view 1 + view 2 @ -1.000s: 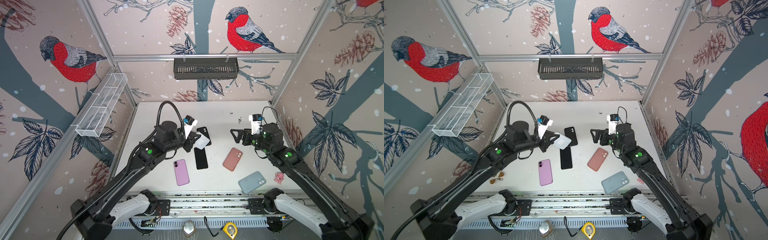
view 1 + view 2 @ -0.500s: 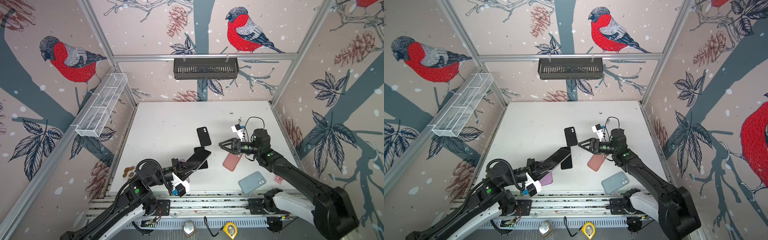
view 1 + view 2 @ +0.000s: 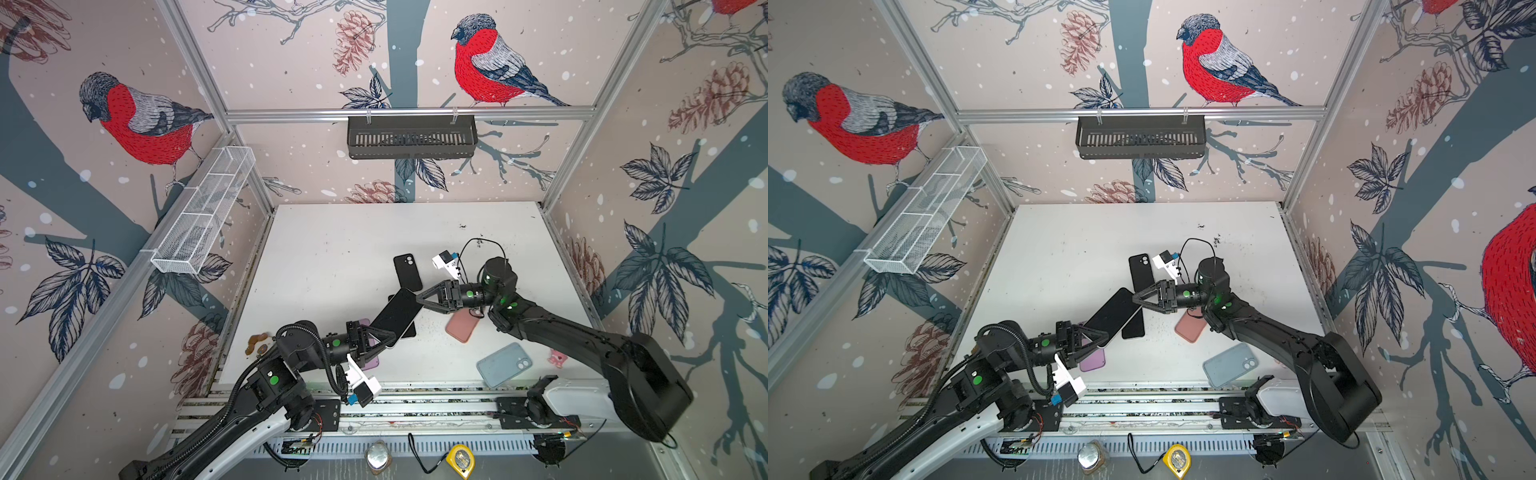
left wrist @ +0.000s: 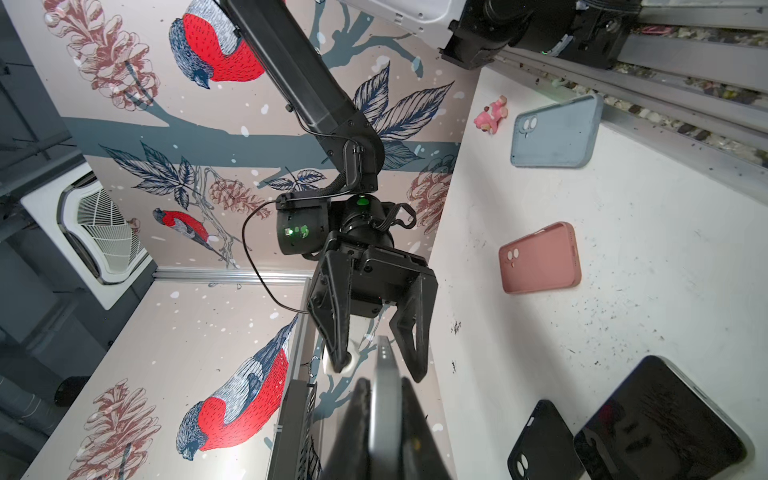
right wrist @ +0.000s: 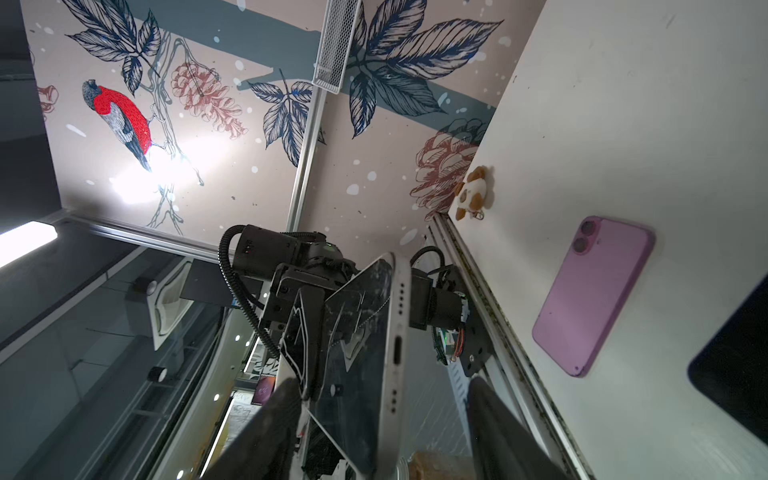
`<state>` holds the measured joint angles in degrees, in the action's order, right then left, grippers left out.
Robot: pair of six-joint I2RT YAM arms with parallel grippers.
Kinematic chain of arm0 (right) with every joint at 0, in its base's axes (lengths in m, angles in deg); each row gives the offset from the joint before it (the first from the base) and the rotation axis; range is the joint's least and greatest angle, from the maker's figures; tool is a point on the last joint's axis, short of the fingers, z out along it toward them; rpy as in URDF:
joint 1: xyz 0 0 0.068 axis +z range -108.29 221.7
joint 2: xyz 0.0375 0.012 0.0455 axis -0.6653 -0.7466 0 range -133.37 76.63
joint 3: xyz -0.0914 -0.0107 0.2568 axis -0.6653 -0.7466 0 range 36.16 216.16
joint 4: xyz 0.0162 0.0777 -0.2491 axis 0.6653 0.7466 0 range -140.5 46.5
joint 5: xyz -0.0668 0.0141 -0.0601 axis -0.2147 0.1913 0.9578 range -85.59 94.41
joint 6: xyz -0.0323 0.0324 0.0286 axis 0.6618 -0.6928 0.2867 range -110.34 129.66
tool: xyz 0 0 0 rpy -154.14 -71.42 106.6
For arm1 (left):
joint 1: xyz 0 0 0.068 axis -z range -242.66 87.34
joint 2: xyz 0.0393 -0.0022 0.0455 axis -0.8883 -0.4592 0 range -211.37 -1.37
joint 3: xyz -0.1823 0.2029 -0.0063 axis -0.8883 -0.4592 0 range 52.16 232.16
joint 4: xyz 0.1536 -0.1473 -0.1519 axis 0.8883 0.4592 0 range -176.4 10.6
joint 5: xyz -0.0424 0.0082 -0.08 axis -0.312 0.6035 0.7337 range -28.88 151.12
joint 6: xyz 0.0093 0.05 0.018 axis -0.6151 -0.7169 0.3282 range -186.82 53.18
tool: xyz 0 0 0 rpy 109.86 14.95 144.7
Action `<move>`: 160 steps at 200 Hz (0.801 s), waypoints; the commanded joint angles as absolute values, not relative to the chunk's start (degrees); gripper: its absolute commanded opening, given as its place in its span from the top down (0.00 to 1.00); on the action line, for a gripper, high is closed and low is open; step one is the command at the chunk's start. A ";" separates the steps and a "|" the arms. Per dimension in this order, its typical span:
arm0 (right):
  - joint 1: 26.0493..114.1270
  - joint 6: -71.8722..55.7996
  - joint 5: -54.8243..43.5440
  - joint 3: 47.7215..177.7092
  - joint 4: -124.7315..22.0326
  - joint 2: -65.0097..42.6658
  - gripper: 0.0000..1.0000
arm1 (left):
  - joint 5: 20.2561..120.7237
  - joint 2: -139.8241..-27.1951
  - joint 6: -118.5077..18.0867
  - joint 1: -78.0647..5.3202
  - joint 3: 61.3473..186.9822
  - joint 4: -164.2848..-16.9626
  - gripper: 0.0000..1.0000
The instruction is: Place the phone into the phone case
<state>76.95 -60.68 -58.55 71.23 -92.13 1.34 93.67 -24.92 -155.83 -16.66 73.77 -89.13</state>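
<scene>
I should take the phone's far end with my right gripper, because my left gripper is holding the phone's near end and needs to be free for the black phone case.
A white-edged phone with a dark screen hangs tilted above the table, my left gripper shut on its near end. In the left wrist view its edge runs out between my left gripper fingers. My right gripper straddles the phone's far end, jaws apart, with a gap on one side. A black phone case, a pink case and a blue case lie flat on the table.
A black phone lies under the held one, a purple phone beside the left arm. A pink toy sits near the blue case, a dog toy at the table's left edge.
The left arm has dropped low to the front, holding the phone up. The right gripper has reached the phone's far end and its jaws are still wide open around it.
</scene>
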 commanded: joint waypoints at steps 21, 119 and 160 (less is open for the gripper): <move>78.52 -68.03 -60.01 71.58 -105.87 -1.19 0.47 | 94.25 -24.63 -159.54 -16.52 74.53 -90.01 1.00; 77.48 -64.50 -58.32 71.81 -101.36 -0.30 0.94 | 95.81 -25.45 -151.85 -16.44 75.15 -91.21 0.87; 68.55 -61.60 -56.94 70.78 -94.44 6.94 0.98 | 95.62 -26.42 -127.63 -16.18 75.99 -94.94 0.52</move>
